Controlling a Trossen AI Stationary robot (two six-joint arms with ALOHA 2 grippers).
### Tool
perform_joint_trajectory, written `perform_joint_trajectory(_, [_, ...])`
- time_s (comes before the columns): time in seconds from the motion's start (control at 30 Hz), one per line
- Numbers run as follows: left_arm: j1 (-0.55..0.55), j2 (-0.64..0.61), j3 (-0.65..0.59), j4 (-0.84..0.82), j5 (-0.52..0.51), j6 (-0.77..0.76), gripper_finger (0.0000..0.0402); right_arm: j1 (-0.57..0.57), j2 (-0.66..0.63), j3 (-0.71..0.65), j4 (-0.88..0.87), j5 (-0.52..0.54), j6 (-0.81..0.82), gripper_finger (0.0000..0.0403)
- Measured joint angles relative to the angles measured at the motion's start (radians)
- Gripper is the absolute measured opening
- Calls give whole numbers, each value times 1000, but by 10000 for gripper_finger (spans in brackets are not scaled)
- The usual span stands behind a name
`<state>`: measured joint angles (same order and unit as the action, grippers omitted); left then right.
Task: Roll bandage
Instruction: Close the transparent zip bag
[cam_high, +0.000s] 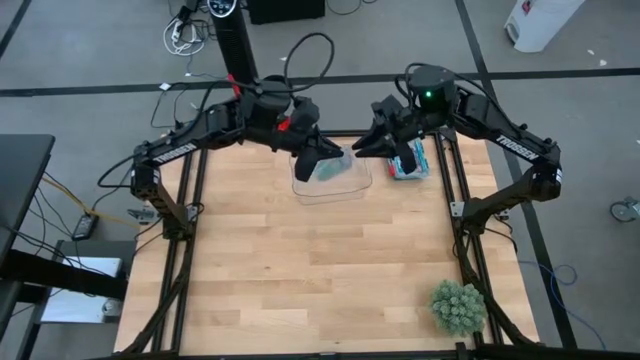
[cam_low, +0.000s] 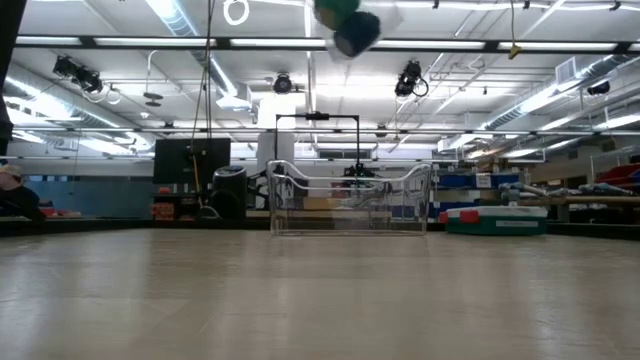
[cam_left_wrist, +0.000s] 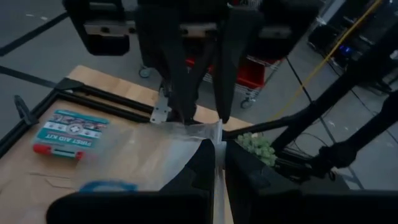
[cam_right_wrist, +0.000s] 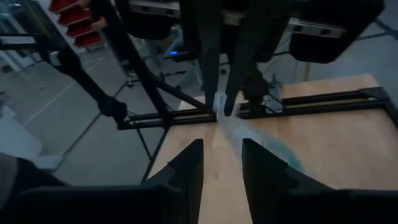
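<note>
I expect the teal bandage (cam_high: 332, 168) to come along inside when I carry the clear wrapper (cam_right_wrist: 244, 132), because the wrapper slants limply down with teal low in it.
High over the clear plastic container (cam_high: 345, 192), my two grippers face each other. My left gripper (cam_left_wrist: 219, 165) is shut on a clear plastic wrapper (cam_right_wrist: 249, 134), and the teal bandage (cam_right_wrist: 277, 152) shows inside it. The wrapper hangs below the fingers, clear of the table; from above it shows as teal (cam_high: 328, 172) over the container. My right gripper (cam_right_wrist: 222, 165) is open. Its fingertips (cam_left_wrist: 186, 118) stand with nothing between them, and the wrapper hangs beyond (cam_left_wrist: 205, 127). My left gripper pinches one end of the clear wrapper (cam_right_wrist: 220, 104) between its two fingers, which point nearly level toward the right arm. The wrapper trails slantwise down from them with the bandage inside, lifted clear of container and table. Whether my right gripper touches the wrapper I cannot tell.
A first aid kit (cam_high: 408, 160) lies on the table to the right of the container, under the right arm. A small green plant (cam_high: 458, 306) stands at the near right corner. A blurred blue ring (cam_left_wrist: 106, 185) shows low in the left wrist view. Bare wood fills the near half.
</note>
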<state>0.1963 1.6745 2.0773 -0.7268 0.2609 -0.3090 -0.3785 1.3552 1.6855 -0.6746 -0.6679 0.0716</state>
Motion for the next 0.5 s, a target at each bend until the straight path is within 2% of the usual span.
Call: perform_joint_trajectory(0.5, [0,0,0,21,-22,-20,28,62,28,0,36,130,-143,102])
